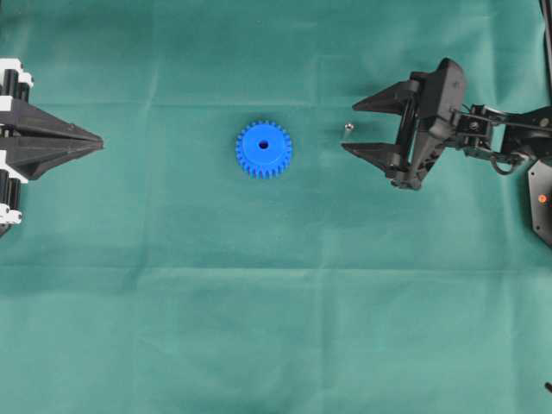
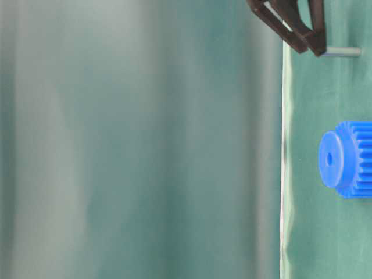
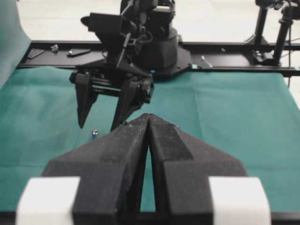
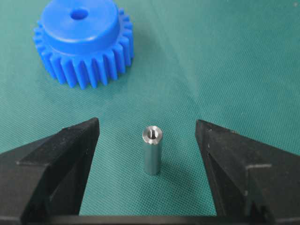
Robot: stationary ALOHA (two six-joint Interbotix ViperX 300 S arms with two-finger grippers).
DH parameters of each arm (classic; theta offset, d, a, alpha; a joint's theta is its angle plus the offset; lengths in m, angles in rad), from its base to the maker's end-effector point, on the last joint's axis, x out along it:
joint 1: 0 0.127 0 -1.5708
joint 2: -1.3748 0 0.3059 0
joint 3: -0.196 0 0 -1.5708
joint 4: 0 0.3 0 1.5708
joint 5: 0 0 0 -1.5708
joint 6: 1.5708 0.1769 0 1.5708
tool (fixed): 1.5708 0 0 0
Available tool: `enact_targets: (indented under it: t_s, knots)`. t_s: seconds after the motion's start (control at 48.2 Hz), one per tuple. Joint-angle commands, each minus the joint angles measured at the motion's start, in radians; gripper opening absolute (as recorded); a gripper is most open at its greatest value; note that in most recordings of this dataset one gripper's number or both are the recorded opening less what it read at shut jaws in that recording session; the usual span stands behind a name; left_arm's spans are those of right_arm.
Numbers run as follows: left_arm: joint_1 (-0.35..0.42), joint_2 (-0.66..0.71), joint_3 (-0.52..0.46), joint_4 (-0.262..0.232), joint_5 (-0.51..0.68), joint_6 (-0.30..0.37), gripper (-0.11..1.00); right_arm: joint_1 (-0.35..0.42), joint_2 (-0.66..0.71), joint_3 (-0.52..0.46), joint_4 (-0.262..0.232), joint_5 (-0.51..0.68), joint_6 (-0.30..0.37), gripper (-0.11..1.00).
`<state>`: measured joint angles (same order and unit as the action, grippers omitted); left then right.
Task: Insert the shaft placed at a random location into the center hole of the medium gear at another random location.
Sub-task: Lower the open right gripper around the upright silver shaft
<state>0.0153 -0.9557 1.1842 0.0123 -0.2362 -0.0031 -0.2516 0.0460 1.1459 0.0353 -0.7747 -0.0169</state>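
I expect the shaft (image 4: 152, 151) to go down almost to its top when I insert it, because it looks short next to the medium gear's thick body (image 4: 84, 44).
The medium gear (image 1: 263, 148), bright blue, lies flat on the green cloth with its center hole (image 1: 263, 144) facing up. The shaft (image 1: 348, 128), a small silver pin, stands upright on the cloth to the gear's right. My right gripper (image 1: 348, 127) is open, one finger on each side of the shaft, neither touching it. The right wrist view shows the shaft (image 4: 152, 150) standing free between the fingers of the right gripper (image 4: 146, 124), with the gear (image 4: 82, 42) beyond it. My left gripper (image 1: 102, 143) is shut and empty at the far left. In the left wrist view it (image 3: 149, 117) hides the gear.
The green cloth (image 1: 276, 310) covers the table. The right arm's black base plate (image 1: 542, 203) sits at the right edge. In the left wrist view a black frame rail (image 3: 234, 47) runs along the far edge behind the right arm.
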Motion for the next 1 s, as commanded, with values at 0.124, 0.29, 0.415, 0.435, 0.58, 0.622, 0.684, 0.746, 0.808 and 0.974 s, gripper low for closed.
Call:
enact_targets:
  t_s: [0.124, 0.29, 0.415, 0.435, 0.58, 0.622, 0.684, 0.746, 0.808, 0.974]
  knots:
    - [0.003, 0.008, -0.018, 0.003, -0.002, -0.002, 0.00, -0.008, 0.012, -0.026, 0.011, -0.017, -0.017, 0.85]
    - [0.003, 0.008, -0.018, 0.003, -0.002, -0.002, 0.00, -0.008, 0.014, -0.026, 0.012, -0.015, -0.017, 0.78]
    - [0.003, 0.009, -0.018, 0.002, -0.002, -0.002, 0.00, -0.008, 0.015, -0.029, 0.012, -0.011, -0.017, 0.53]
    - [0.003, 0.008, -0.018, 0.003, -0.002, -0.002, 0.00, -0.008, 0.015, -0.029, 0.012, -0.012, -0.017, 0.48]
    - [0.003, 0.008, -0.018, 0.003, 0.003, -0.002, 0.00, -0.008, 0.015, -0.029, 0.009, -0.005, -0.018, 0.13]
    - [0.003, 0.009, -0.018, 0.003, 0.005, -0.002, 0.00, -0.008, 0.015, -0.029, 0.008, 0.000, -0.018, 0.13]
    - [0.003, 0.009, -0.018, 0.003, 0.008, -0.002, 0.00, -0.008, 0.015, -0.029, 0.008, 0.008, -0.018, 0.13]
    - [0.003, 0.009, -0.018, 0.002, 0.008, -0.002, 0.00, -0.008, 0.015, -0.029, 0.008, 0.011, -0.018, 0.13]
    - [0.003, 0.008, -0.018, 0.003, 0.008, -0.002, 0.00, -0.008, 0.015, -0.031, 0.008, 0.011, -0.018, 0.13]
    - [0.003, 0.008, -0.018, 0.003, 0.009, -0.002, 0.00, -0.008, -0.005, -0.032, 0.009, 0.017, -0.020, 0.13]
